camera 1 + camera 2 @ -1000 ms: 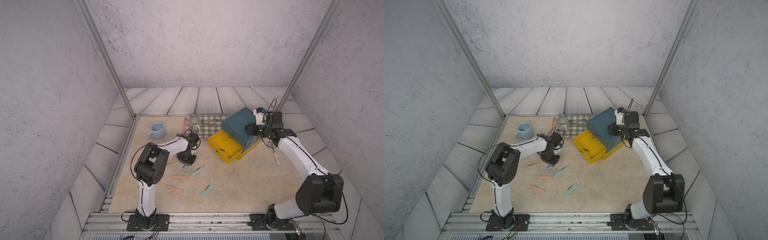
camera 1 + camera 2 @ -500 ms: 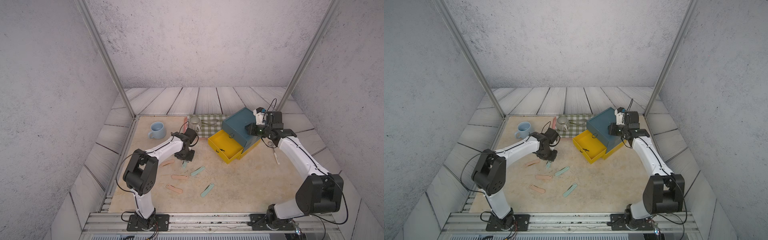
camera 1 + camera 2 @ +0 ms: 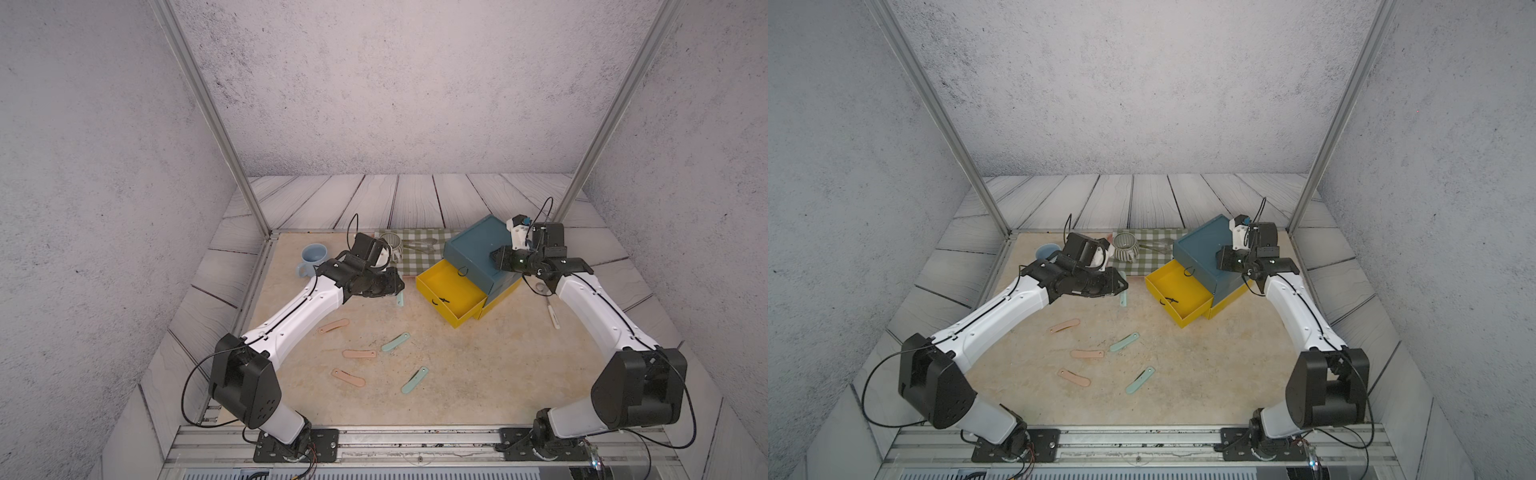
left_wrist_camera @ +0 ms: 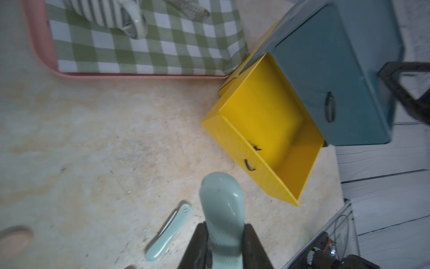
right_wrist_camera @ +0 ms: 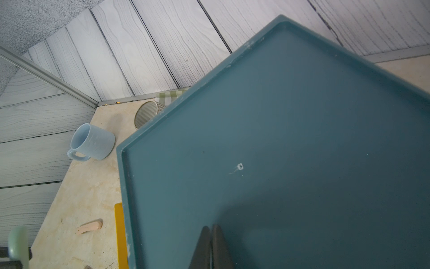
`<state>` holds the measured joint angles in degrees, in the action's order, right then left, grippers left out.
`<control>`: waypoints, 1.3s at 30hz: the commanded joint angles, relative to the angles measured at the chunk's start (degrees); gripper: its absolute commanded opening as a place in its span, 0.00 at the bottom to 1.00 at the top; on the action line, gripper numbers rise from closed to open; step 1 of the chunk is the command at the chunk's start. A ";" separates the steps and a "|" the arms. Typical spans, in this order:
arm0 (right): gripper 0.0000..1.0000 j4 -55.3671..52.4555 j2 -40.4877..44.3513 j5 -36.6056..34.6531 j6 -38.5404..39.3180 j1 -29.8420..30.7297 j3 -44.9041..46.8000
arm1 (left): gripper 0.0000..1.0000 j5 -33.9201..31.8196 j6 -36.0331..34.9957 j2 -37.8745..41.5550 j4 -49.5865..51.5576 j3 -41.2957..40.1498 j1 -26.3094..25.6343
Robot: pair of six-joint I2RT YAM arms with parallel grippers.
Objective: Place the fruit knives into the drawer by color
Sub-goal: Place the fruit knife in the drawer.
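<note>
My left gripper carries on over the yellow drawer (image 3: 453, 291), which is open and empty beside the teal knife (image 3: 400, 299), and lets go of the knife inside the drawer.
My left gripper (image 4: 224, 230) is shut on a pale teal fruit knife (image 4: 222, 209), which hangs a little above the table just left of the drawer chest in both top views (image 3: 400, 298) (image 3: 1123, 298). The dark teal drawer chest (image 3: 478, 249) has one yellow drawer (image 3: 451, 291) pulled out, and it looks empty in the left wrist view (image 4: 267, 130). My right gripper (image 5: 211, 227) is shut with nothing in it, over the chest's top (image 5: 290, 139). Three pink knives (image 3: 333, 326) (image 3: 359, 354) (image 3: 348, 377) and two teal ones (image 3: 395, 341) (image 3: 414, 379) lie on the table.
A pink tray with a green checkered cloth (image 3: 415, 257) stands behind, touching the chest. It carries a striped cup (image 3: 390, 243) and metal cutlery (image 3: 419, 245). A blue mug (image 3: 309, 259) sits at the back left. A thin white stick (image 3: 552, 316) lies right of the chest.
My left gripper has risen from among the knives and moved back and right toward the open drawer, with the teal knife in it. The right arm has not moved.
</note>
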<state>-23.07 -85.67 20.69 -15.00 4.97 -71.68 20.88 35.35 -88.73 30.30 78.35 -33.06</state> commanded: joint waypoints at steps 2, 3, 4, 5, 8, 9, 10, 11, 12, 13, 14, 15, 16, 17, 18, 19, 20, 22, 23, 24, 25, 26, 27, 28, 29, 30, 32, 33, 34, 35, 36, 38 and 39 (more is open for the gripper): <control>0.08 -20.71 -6.20 -4.08 -0.77 0.22 5.58 | 0.07 4.61 7.42 -2.53 -9.14 1.65 -2.27; 0.08 -20.61 -6.25 -4.08 -0.81 0.30 5.59 | 0.07 4.66 7.97 -3.64 -9.56 2.64 -2.80; 0.08 -20.61 -6.23 -4.08 -0.90 0.28 5.59 | 0.07 4.61 8.70 -4.78 -10.14 3.64 -3.25; 0.08 -20.61 -6.24 -4.12 -0.90 0.26 5.60 | 0.07 4.41 9.41 -5.93 -10.55 4.74 -3.79; 0.08 -20.52 -6.13 -4.16 -0.88 0.25 5.76 | 0.07 3.57 11.13 -9.68 -10.79 8.22 -5.25; 0.08 -20.52 -6.13 -4.16 -0.91 0.22 5.85 | 0.07 3.25 11.49 -10.76 -10.88 9.34 -5.64; 0.08 -20.47 -6.13 -4.16 -0.90 0.24 5.85 | 0.07 2.91 11.87 -11.98 -10.71 10.60 -6.15; 0.08 -20.50 -6.25 -4.11 -0.89 0.28 5.86 | 0.07 2.56 12.25 -13.18 -10.70 11.66 -6.52; 0.08 -20.45 -6.26 -4.08 -0.90 0.28 5.85 | 0.07 2.16 12.60 -14.11 -10.74 12.62 -6.86; 0.08 -20.37 -6.26 -4.05 -0.89 0.22 5.93 | 0.07 1.81 13.01 -15.07 -10.61 13.56 -7.18; 0.08 -20.27 -6.21 -4.02 -0.89 0.24 6.02 | 0.07 1.49 13.35 -16.09 -10.53 14.37 -7.49; 0.08 -20.26 -6.22 -3.92 -0.90 0.29 6.03 | 0.07 1.05 13.86 -17.15 -10.45 15.06 -7.78; 0.08 -20.26 -6.18 -3.84 -0.90 0.29 6.03 | 0.07 0.79 14.10 -18.14 -10.50 15.85 -8.04; 0.08 -20.20 -6.19 -3.77 -0.90 0.29 6.11 | 0.07 0.46 14.36 -18.84 -10.31 16.48 -8.23; 0.08 -20.12 -6.18 -3.77 -0.90 0.27 6.19 | 0.07 0.35 14.64 -19.92 -10.28 17.14 -8.50; 0.08 -20.14 -6.19 -3.74 -0.90 0.26 6.27 | 0.07 0.38 14.79 -20.87 -10.14 17.82 -8.81; 0.09 -20.03 -6.20 -3.73 -0.90 0.22 6.37 | 0.08 0.30 14.91 -21.53 -10.01 18.46 -8.97; 0.08 -19.83 -6.18 -3.65 -0.90 0.26 6.50 | 0.07 0.05 15.01 -23.32 -9.57 19.77 -9.50; 0.08 -19.82 -6.15 -3.71 -0.90 0.24 6.55 | 0.08 -0.13 15.01 -24.02 -9.52 20.22 -9.63; 0.08 -19.83 -6.09 -3.66 -0.90 0.30 6.64 | 0.08 -0.31 15.04 -24.73 -9.33 20.71 -9.87; 0.08 -19.78 -6.08 -3.65 -0.90 0.22 6.64 | 0.08 -0.54 15.05 -25.44 -9.09 21.04 -9.99; 0.08 -19.77 -6.09 -3.55 -0.90 0.25 6.64 | 0.08 -0.58 15.10 -26.05 -9.04 21.41 -10.06; 0.08 -19.76 -6.02 -3.63 -0.90 0.26 6.64 | 0.08 -0.63 15.12 -26.71 -8.85 21.79 -10.14; 0.08 -19.74 -6.05 -3.55 -0.90 0.29 6.64 | 0.08 -0.63 15.10 -27.29 -8.65 22.03 -10.18; 0.08 -19.69 -6.09 -3.55 -0.90 0.29 6.60 | 0.08 -0.67 15.18 -27.75 -8.43 22.35 -10.27; 0.08 -19.78 -6.16 -3.55 -0.90 0.25 6.53 | 0.08 -0.71 15.18 -28.26 -8.47 22.53 -10.27; 0.08 -19.73 -6.17 -3.55 -0.90 0.22 6.46 | 0.08 -0.81 15.09 -29.00 -8.10 23.07 -10.34; 0.08 -19.70 -6.26 -3.55 -0.90 0.29 6.46 | 0.09 -0.91 14.97 -29.50 -7.75 23.49 -10.36; 0.08 -19.69 -6.33 -3.64 -0.94 0.30 6.47 | 0.09 -1.01 14.77 -30.00 -7.43 23.88 -10.35; 0.08 -19.70 -6.34 -3.60 -0.90 0.22 6.55 | 0.09 -1.04 14.66 -30.37 -7.15 24.12 -10.34; 0.08 -19.72 -6.39 -3.56 -0.90 0.28 6.55 | 0.09 -1.02 14.73 -30.80 -7.10 24.34 -10.35; 0.09 -19.52 -6.42 -3.65 -0.90 0.25 6.64 | 0.10 -0.77 14.73 -31.69 -6.99 24.85 -10.36; 0.08 -19.55 -6.44 -3.68 -0.86 0.24 6.64 | 0.11 -0.72 14.72 -32.11 -6.77 25.32 -10.36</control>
<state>-22.22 -85.67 21.04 -15.49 4.97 -71.26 20.58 50.41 -119.31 22.57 101.45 -43.16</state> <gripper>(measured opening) 0.084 0.245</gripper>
